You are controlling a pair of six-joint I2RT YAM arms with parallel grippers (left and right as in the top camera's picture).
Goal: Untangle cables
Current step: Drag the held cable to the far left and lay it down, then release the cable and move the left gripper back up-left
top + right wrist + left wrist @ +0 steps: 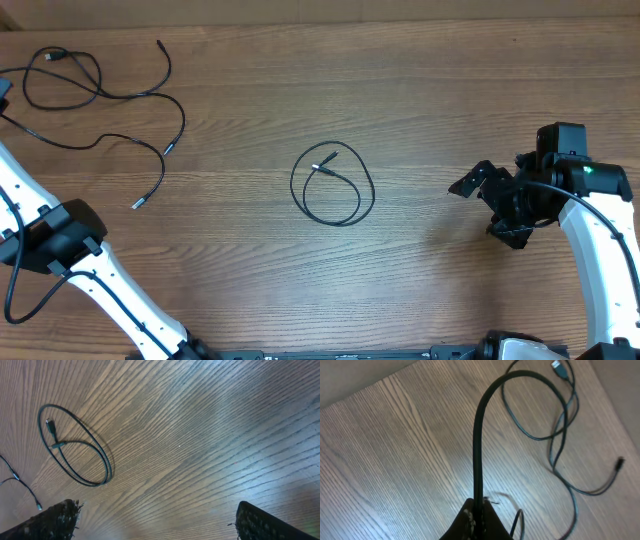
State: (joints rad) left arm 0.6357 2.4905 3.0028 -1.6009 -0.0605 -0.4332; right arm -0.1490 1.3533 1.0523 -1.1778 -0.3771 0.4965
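The black cable's lower silver-tip strand [112,138] is clear of the USB cable's loop, though the upper one still crosses it, so my left gripper keeps putting the black cable down on the open wood [25,155] and next lets go there.
One thin black cable [322,165] lies in a small loop at the table's middle, its silver plug inside the loop; it also shows in the right wrist view [59,445]. Two more cables [62,80] sprawl loosely at the far left, with a USB plug [559,366] and a small end plug [620,462]. My left gripper [479,507] is shut on a black cable that arcs up from the jaws; in the overhead view it sits at the left edge [3,97]. My right gripper [490,210] is open and empty [157,520], right of the loop.
The left arm's white links and dark joint [60,235] cross the front-left of the wooden table [420,90]. A loose cable end with a silver tip [138,204] lies left of the loop. The right arm [590,230] stands at the right edge.
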